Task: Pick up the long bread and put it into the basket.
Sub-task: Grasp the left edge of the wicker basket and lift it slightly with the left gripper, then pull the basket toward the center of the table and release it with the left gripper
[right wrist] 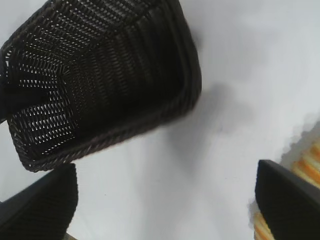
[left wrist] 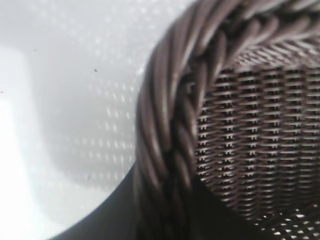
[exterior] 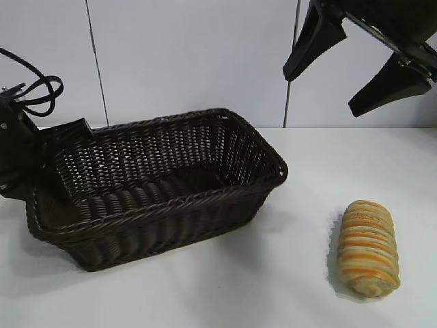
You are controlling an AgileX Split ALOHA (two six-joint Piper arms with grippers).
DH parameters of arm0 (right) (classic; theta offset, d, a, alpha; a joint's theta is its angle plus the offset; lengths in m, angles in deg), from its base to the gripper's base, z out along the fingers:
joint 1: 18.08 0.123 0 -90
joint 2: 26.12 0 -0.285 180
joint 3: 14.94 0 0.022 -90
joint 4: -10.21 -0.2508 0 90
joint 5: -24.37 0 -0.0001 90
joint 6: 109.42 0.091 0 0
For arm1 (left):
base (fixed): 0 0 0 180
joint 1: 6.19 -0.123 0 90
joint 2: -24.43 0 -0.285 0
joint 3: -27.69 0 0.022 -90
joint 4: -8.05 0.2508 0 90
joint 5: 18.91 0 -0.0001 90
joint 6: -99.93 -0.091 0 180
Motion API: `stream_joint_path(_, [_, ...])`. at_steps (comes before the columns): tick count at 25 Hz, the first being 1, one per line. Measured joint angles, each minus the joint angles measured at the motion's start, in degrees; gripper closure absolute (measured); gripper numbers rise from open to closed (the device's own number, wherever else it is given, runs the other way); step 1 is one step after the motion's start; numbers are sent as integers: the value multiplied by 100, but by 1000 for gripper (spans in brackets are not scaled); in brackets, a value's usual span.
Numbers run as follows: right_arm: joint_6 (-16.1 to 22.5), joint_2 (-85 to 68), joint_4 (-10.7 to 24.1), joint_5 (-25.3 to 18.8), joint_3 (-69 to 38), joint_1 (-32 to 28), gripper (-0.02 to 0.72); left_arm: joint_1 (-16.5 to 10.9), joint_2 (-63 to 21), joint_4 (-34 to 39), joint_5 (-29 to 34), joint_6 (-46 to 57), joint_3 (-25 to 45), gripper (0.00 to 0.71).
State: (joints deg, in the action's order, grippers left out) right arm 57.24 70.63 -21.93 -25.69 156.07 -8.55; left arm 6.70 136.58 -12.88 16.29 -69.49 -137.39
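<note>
The basket is angled with its gripped end (exterior: 56, 236) too close to me, so my left gripper should push that end outward until the basket is square before letting go of the basket's rim (exterior: 34, 210).
The long bread (exterior: 369, 247), tan with orange stripes, lies on the white table at the front right. The dark wicker basket (exterior: 205, 198) stands at centre left and is empty. My right gripper (exterior: 322, 90) hangs open and empty high above the table, behind and above the bread. In the right wrist view its gripper (right wrist: 165, 205) frames bare table, with the bread (right wrist: 307, 160) partly behind one finger (right wrist: 287, 200) and the basket (right wrist: 185, 95) beyond. My left gripper (exterior: 65, 133) sits at the basket's far left corner, and the braided rim (left wrist: 160, 125) fills its wrist view.
A white wall with vertical seams stands behind the table. A black cable (exterior: 37, 89) loops above the left arm. Bare white table (exterior: 300, 205) lies between the basket and the bread.
</note>
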Motion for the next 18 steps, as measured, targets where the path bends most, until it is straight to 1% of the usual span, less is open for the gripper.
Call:
stream_joint_path(4, [0,0,0,-12,0,0,20,0,23,69,787,-474,-708,611])
stream_joint_path(8, [0,0,0,-12,0,0,20,0,52,87,1376,-893,-1466,611])
stream_joint_path(13, [0,0,0,-17,0,0,20,0,316,4,1850,-1260,-2206,611])
stream_joint_path(18, [0,0,0,-68,0,0,20,0,940,-187,1880,-1535,-2485,611])
